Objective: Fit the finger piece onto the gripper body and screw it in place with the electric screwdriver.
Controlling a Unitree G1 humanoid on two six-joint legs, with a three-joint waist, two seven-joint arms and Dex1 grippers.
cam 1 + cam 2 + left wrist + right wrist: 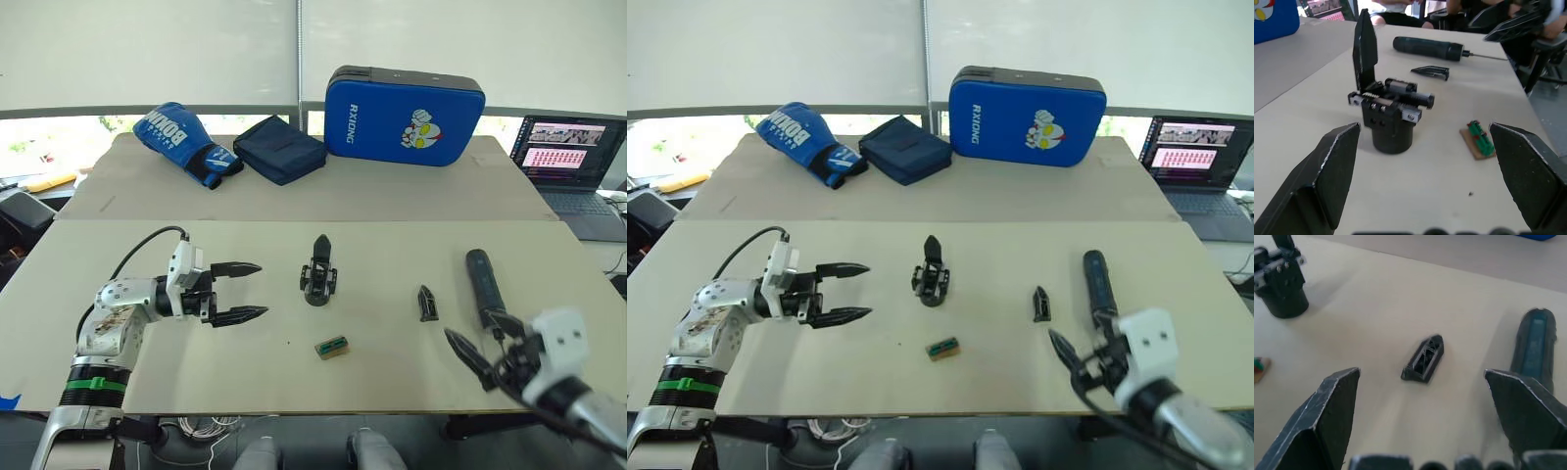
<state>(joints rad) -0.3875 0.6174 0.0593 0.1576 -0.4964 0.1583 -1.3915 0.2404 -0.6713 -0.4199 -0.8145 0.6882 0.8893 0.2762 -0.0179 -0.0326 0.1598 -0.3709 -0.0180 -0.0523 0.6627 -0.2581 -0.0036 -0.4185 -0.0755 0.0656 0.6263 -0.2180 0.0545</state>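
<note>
The gripper body is upright and its near mount is empty, so the finger piece should stay seated there before screwing when the robot fits it on.
The gripper body stands upright mid-table on its round base, one pointed finger sticking up. To its right the small black finger piece lies flat. The electric screwdriver lies further right, lengthwise on the table. My left gripper hovers open left of the gripper body, pointing at it, with nothing held. My right gripper is open near the front edge, just in front of the finger piece and the screwdriver, with nothing between its fingers.
A small green-and-tan block lies in front of the gripper body. At the back are a blue boxing glove, a dark blue pouch and a blue pad. A laptop sits at the far right.
</note>
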